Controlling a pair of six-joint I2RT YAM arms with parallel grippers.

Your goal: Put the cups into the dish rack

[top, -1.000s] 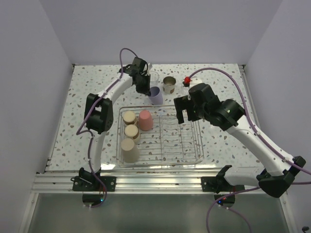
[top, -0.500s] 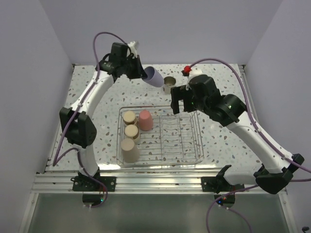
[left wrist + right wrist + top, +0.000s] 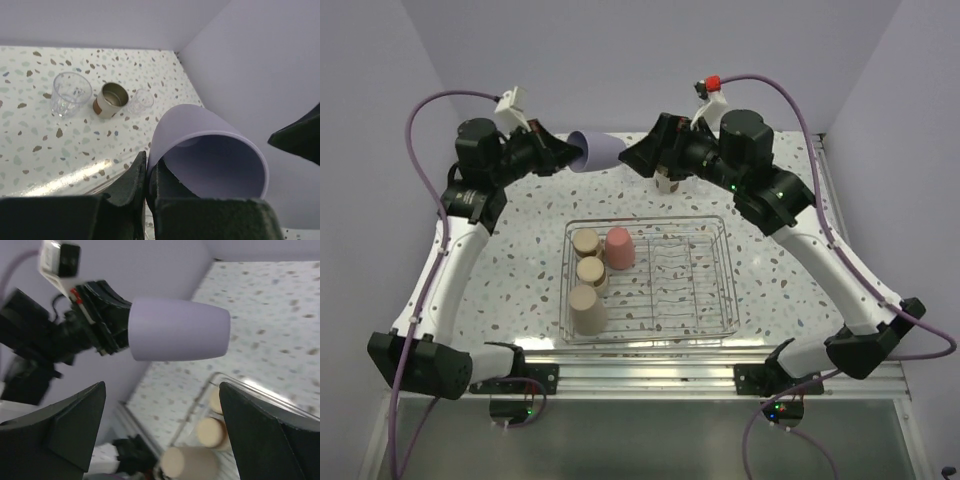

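My left gripper is pinching the lavender cup by its rim [image 3: 578, 150]. My right gripper should grip the cup's base [image 3: 620, 150] and lower the cup into the rack with its opening facing down.
My left gripper [image 3: 563, 155] is shut on the rim of the lavender cup [image 3: 595, 152] and holds it on its side, high above the far table. In the left wrist view its fingers [image 3: 135, 180] pinch the cup's wall [image 3: 200, 145], one inside and one outside. My right gripper [image 3: 640, 158] stands open, level with the cup's base and a short way apart from it. The lavender cup [image 3: 177, 329] hangs to the left of the gap of the right gripper [image 3: 162, 385]. The dish rack [image 3: 680, 285] holds a red-pink cup [image 3: 619, 247], two short brown cups [image 3: 586, 242] and a tall tan cup [image 3: 587, 310].
On the far table stand a clear cup [image 3: 70, 92], a short brown metallic cup [image 3: 110, 100] and a smaller clear cup [image 3: 140, 100]. The brown one [image 3: 667, 182] shows just under my right gripper. White walls close the table on three sides.
My left arm has lifted the lavender cup off the table, swung it up and left, and tipped it sideways. My right arm has risen and turned its open gripper toward the cup.
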